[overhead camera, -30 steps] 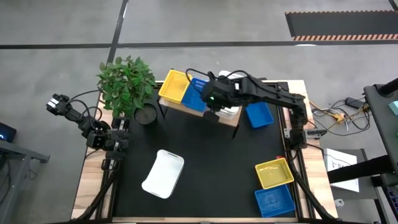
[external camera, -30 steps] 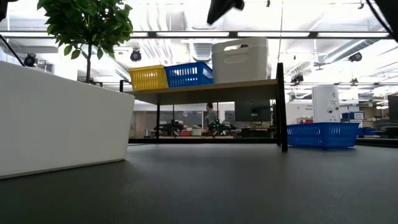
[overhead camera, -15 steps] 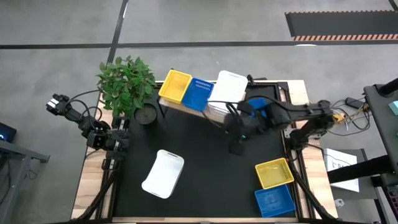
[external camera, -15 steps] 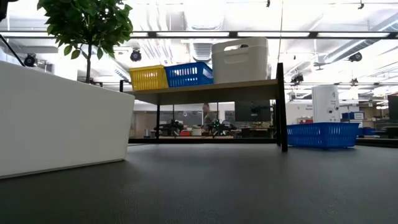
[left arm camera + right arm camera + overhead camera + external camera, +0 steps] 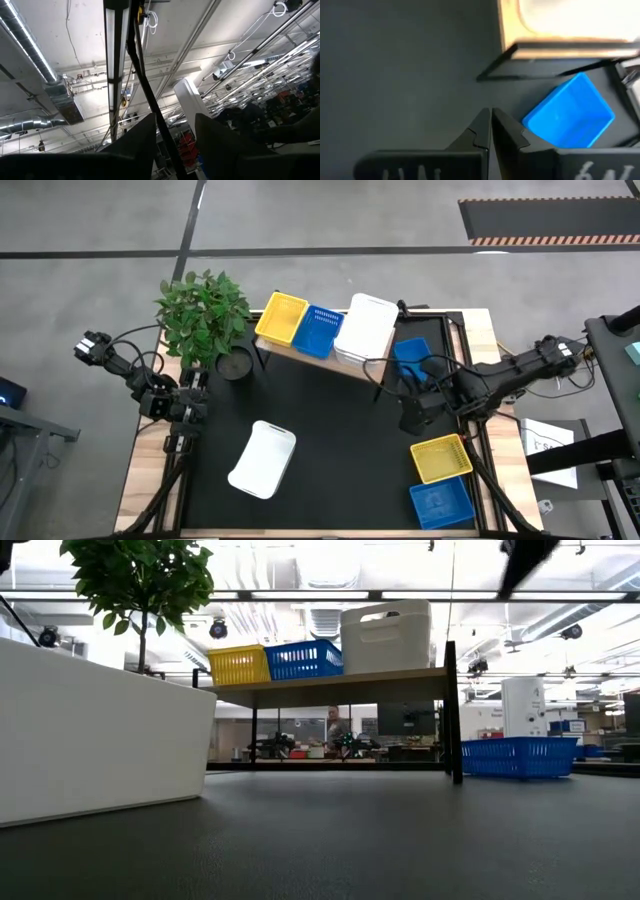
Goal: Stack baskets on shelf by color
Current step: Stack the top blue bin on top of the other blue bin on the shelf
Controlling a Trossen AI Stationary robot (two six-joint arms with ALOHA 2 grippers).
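Note:
My right gripper should keep going toward the near corner of the blue basket (image 5: 528, 121), which is clear of the shelf's leg (image 5: 492, 67), and open to straddle the basket's rim.
The shelf (image 5: 372, 370) stands at the table's far edge and bears a yellow basket (image 5: 281, 318), a blue basket (image 5: 318, 330) and a white stack (image 5: 365, 330); the low view shows them as yellow (image 5: 238, 665), blue (image 5: 305, 658) and white (image 5: 387, 635). My right gripper (image 5: 410, 420) hovers shut over the black table, near a blue basket (image 5: 412, 358) that rests on the table by the shelf's right end. In the right wrist view the shut gripper (image 5: 490, 116) points past that blue basket (image 5: 568, 112). My left gripper (image 5: 175, 130) is folded back at the table's left edge, open, facing the ceiling.
A white basket (image 5: 262, 458) lies on the table's near left and fills the left of the low view (image 5: 100, 740). A yellow basket (image 5: 440, 458) and a blue basket (image 5: 440, 502) sit at the near right corner. A potted plant (image 5: 205, 315) stands at the shelf's left end.
My right arm has drawn back from above the white stack on the shelf, moving toward the table's near right, and now hovers over the table below the shelf's right end. The white stack, which the arm partly hid before, now shows whole on the shelf.

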